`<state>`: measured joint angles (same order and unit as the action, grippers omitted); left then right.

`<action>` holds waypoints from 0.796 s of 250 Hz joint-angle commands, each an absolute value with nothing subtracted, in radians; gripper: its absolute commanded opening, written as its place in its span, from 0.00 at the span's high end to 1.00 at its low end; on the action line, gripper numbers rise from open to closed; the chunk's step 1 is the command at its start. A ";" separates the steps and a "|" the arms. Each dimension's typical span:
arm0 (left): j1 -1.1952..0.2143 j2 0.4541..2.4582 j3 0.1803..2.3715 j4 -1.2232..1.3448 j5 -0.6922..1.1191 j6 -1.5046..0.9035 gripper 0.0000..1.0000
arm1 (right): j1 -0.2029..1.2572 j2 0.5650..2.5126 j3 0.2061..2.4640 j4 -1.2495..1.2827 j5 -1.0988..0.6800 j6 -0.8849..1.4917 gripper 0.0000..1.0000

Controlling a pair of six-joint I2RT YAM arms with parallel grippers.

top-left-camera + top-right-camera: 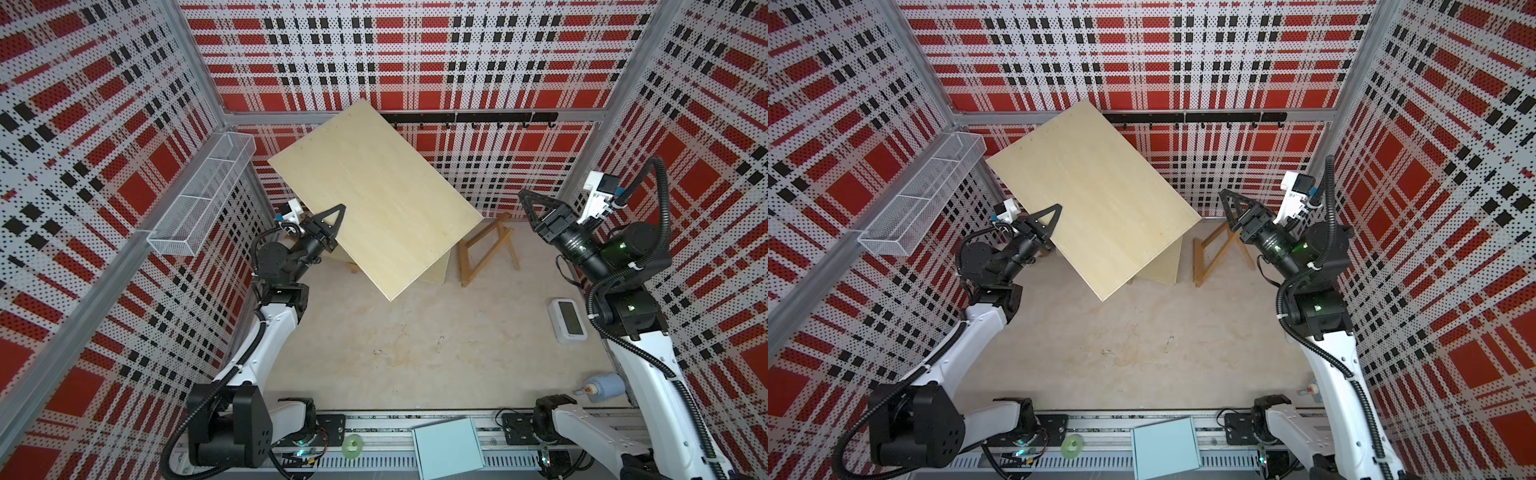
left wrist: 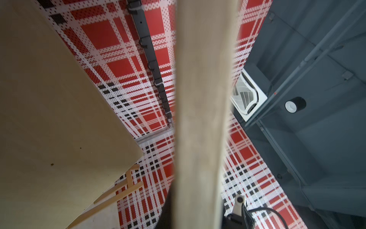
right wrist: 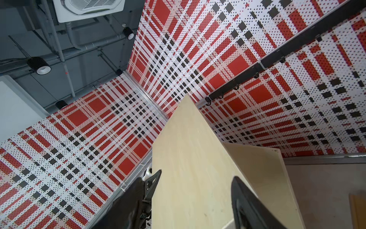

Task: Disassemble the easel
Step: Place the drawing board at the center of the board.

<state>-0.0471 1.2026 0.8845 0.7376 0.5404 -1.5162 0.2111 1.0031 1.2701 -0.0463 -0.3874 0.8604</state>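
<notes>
The board hangs slanted point(image 1: 380, 196) over the standing panel from the robot's left gripper, so next the right gripper grips the board's edge point(image 1: 449, 244) by the brown frame first.
A large pale wooden board point(image 1: 374, 195) point(image 1: 1092, 195) hangs tilted above the table in both top views. My left gripper point(image 1: 338, 216) point(image 1: 1054, 216) is shut on its left edge. That edge runs blurred through the left wrist view between the jaws of the left gripper point(image 2: 196, 214). The easel's brown wooden frame point(image 1: 486, 249) point(image 1: 1214, 249) stands on the table at the back right. A second pale panel point(image 1: 436, 270) point(image 3: 257, 168) stands partly hidden under the board. My right gripper point(image 1: 528, 212) point(image 1: 1227, 210) point(image 3: 186, 198) is open, a little right of the board's corner and not touching it.
A wire basket point(image 1: 203, 195) hangs on the left wall and a black hook rail point(image 1: 469, 118) on the back wall. A white device with a screen point(image 1: 567, 320) and a blue bottle point(image 1: 602, 386) lie near the right arm. A pale blue box point(image 1: 446, 451) sits on the front rail.
</notes>
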 commanded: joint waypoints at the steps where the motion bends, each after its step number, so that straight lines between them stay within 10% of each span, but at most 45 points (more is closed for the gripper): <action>1: -0.085 1.095 0.915 0.802 0.381 -1.508 1.00 | 0.320 1.023 1.169 0.027 -0.258 0.918 0.32; 199: -0.260 0.900 0.893 0.490 0.055 -1.421 1.00 | 0.538 1.039 0.931 0.253 -0.173 1.116 0.31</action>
